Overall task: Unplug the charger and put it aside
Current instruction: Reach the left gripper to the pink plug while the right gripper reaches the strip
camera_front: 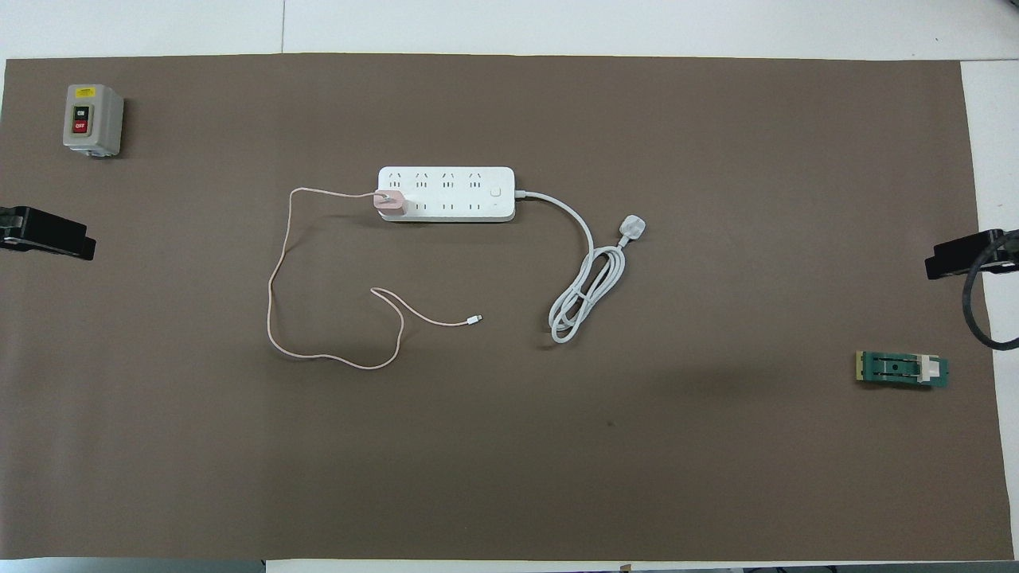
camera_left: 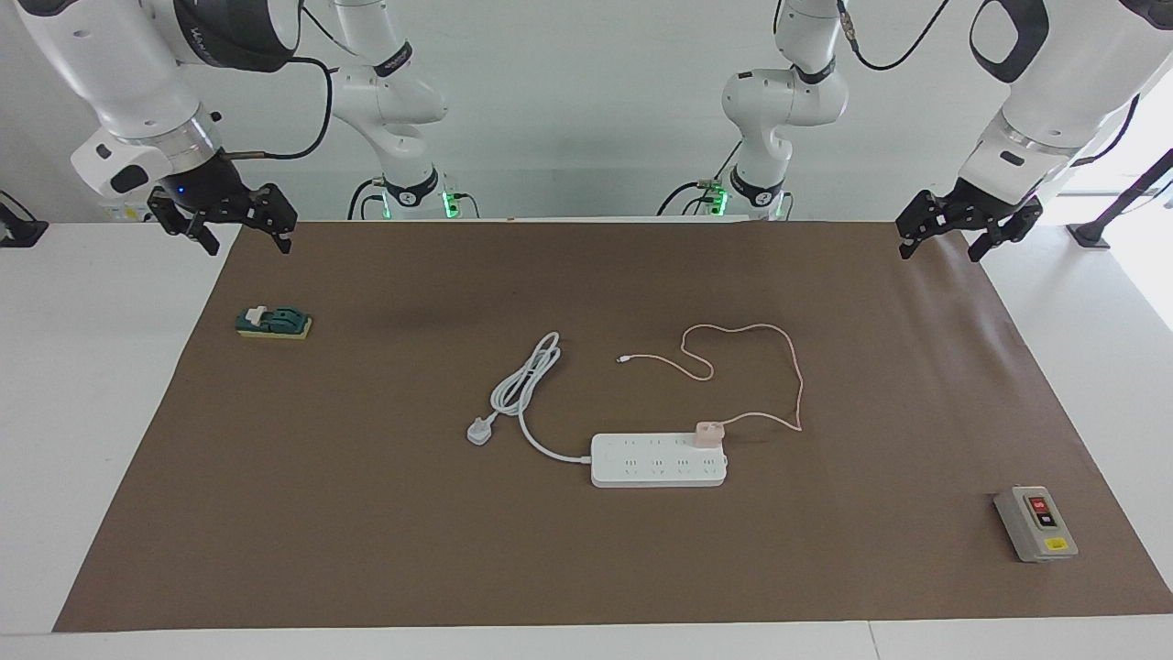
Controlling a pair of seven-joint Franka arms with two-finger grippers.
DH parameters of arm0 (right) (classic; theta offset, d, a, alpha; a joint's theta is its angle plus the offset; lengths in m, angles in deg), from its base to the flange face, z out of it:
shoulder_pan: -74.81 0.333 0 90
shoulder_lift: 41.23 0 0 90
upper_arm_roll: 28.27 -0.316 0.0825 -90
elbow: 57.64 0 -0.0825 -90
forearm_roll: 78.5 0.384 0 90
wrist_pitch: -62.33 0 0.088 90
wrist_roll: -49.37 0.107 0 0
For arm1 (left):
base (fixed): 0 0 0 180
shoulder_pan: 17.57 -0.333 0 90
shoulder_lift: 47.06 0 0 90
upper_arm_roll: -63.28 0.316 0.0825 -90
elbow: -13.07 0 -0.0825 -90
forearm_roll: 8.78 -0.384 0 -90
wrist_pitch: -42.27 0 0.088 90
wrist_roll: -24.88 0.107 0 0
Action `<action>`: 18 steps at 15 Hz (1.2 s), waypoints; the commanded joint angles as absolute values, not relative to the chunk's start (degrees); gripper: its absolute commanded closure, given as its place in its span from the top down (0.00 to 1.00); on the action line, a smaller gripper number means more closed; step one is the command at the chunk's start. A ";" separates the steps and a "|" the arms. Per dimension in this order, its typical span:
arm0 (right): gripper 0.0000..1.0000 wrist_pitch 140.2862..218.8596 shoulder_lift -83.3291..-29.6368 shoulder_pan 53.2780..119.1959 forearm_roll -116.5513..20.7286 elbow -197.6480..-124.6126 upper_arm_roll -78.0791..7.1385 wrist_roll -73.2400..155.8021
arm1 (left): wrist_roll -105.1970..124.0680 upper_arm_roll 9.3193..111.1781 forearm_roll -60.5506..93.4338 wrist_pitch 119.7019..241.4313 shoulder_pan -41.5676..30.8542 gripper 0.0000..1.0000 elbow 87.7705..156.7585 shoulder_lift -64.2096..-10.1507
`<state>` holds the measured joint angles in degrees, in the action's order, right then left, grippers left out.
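Observation:
The thin pink cable lies in slack loops, so its far tip will stay put when I carry the pale pink charger aside.
The pale pink charger sits plugged into the end socket of the white power strip, at the strip's end toward the left arm. Its thin pink cable loops over the brown mat nearer to the robots. My left gripper hangs open above the mat's edge at the left arm's end. My right gripper hangs open above the mat's edge at the right arm's end. Both arms wait, well apart from the charger.
The strip's thick white cord and three-pin plug lie coiled beside it toward the right arm's end. A grey switch box stands far from the robots at the left arm's end. A green block lies near the right gripper.

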<state>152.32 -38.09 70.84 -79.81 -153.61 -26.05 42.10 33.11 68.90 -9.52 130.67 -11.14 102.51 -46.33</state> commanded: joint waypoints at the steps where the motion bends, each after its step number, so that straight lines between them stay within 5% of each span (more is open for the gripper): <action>1: 1.00 151.45 -37.27 69.72 -79.91 -154.15 -26.86 41.11 | 33.58 69.25 -10.45 132.27 -10.45 1.00 104.74 -47.94; 5: 1.00 151.45 -37.27 69.71 -79.91 -154.15 -26.86 41.11 | 30.88 69.25 -10.45 132.27 -10.37 1.00 104.82 -47.94; 11: 1.00 149.43 -36.66 69.10 -79.91 -154.23 -26.78 41.01 | -5.39 69.08 -9.93 136.57 -5.63 1.00 104.47 -46.71; 18: 1.00 155.83 -36.21 74.72 -70.62 -162.14 -27.65 70.85 | -36.88 69.08 -7.21 140.43 -0.53 1.00 104.65 -38.37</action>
